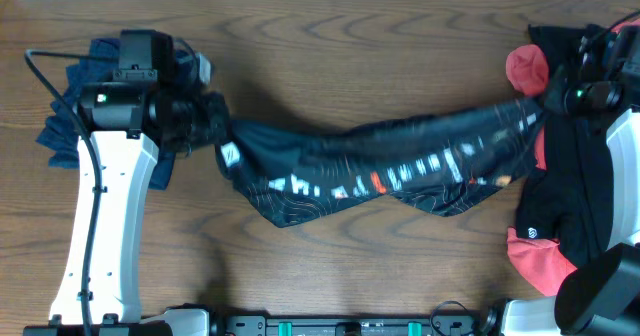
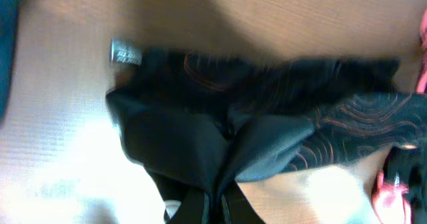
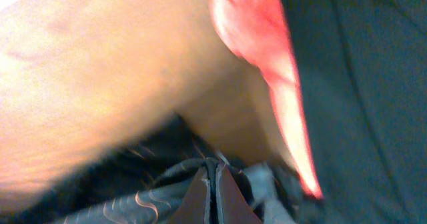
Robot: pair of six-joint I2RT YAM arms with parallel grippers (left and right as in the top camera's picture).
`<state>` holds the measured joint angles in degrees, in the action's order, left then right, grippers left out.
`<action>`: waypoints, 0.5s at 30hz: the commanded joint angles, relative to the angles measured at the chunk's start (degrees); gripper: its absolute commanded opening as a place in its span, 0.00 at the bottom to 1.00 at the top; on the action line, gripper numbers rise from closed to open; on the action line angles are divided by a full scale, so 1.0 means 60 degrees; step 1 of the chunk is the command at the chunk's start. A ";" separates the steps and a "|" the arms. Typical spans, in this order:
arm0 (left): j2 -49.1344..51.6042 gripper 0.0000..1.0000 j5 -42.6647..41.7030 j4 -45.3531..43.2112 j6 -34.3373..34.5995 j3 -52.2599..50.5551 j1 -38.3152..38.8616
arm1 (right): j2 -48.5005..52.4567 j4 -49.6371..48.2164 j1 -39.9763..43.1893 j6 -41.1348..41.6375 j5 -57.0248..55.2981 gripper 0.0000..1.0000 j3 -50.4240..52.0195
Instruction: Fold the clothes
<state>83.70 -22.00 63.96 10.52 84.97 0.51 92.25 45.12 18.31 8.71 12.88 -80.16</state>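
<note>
The jersey's body (image 1: 375, 173) hangs down in a narrow, bunched piece. I should lower it, take the jersey's end (image 1: 524, 156) again with my right gripper, and then lift high to spread it out.
A black jersey (image 1: 380, 171) with thin orange contour lines and white and coloured logos hangs stretched across the middle of the table, sagging in between. My left gripper (image 1: 218, 128) is shut on its left end, and in the left wrist view the cloth (image 2: 267, 131) bunches into the closed fingers (image 2: 217, 207). My right gripper (image 1: 543, 104) is shut on the jersey's right end. The right wrist view shows a fold of it (image 3: 133, 184) pinched between the closed fingertips (image 3: 212, 172).
A plain navy garment (image 1: 70, 116) lies crumpled at the far left, partly under the left arm. At the right edge lies a pile of coral-red pieces (image 1: 527, 68) and black cloth (image 1: 575, 196), seen close behind the right gripper as coral-red cloth (image 3: 260, 44).
</note>
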 commanded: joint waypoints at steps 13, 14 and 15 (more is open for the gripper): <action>0.0033 0.06 0.0069 0.1446 0.0798 -0.0718 0.0619 | -0.0058 0.4054 0.0011 0.0036 -0.2550 0.09 0.1934; 0.0033 0.06 0.0069 0.1446 0.0798 -0.0841 0.0685 | -0.0058 0.3912 0.0011 0.0036 -0.2550 0.10 0.2109; 0.0033 0.06 0.0069 0.1443 0.0794 -0.0998 0.0761 | -0.0058 0.3756 0.0011 0.0036 -0.2550 0.10 0.2273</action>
<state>83.74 -21.89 72.14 14.98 81.03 3.90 92.20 68.86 18.31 8.69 1.08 -68.73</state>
